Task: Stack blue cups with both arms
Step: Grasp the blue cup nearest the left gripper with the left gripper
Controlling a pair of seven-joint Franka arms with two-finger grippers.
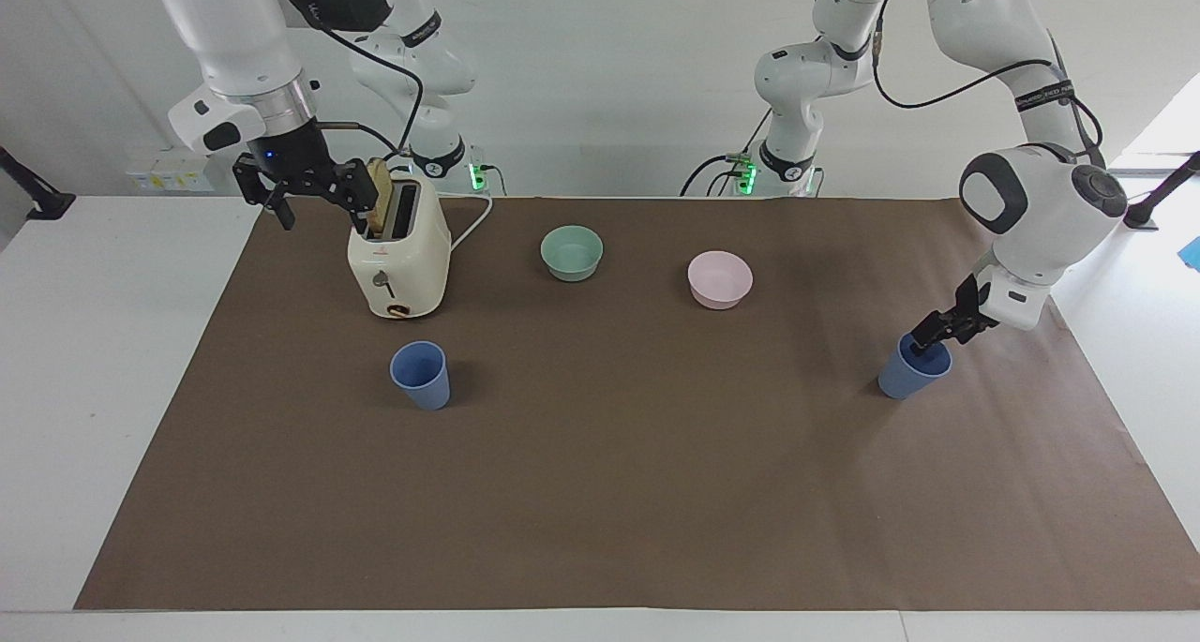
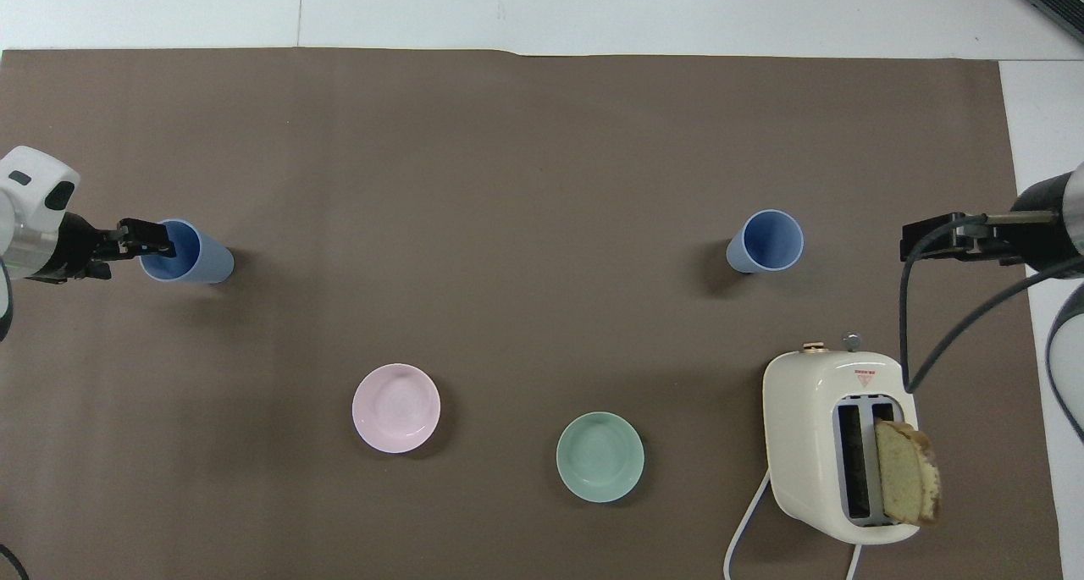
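The cup (image 2: pixel 767 241) beyond the toaster will fit inside the other cup when I lower it, because the blue cups get narrower toward the cups' base (image 2: pixel 737 258).
Two blue cups stand upright on the brown mat. One cup (image 1: pixel 912 367) is toward the left arm's end and also shows in the overhead view (image 2: pixel 182 253). The other cup (image 1: pixel 421 374) stands farther from the robots than the toaster, toward the right arm's end, seen from above too (image 2: pixel 765 241). My left gripper (image 1: pixel 930 340) is low at the first cup's rim, open, one fingertip inside the cup's mouth; it also shows in the overhead view (image 2: pixel 151 240). My right gripper (image 1: pixel 317 209) is open and empty, held in the air beside the toaster's top, and waits (image 2: pixel 919 243).
A cream toaster (image 1: pixel 398 258) with a bread slice (image 2: pixel 906 472) in one slot stands near the right arm, its white cord trailing toward the robots. A teal-green bowl (image 1: pixel 572 252) and a pink bowl (image 1: pixel 719 278) sit nearer to the robots, mid-table. The brown mat (image 1: pixel 609 492) covers the table.
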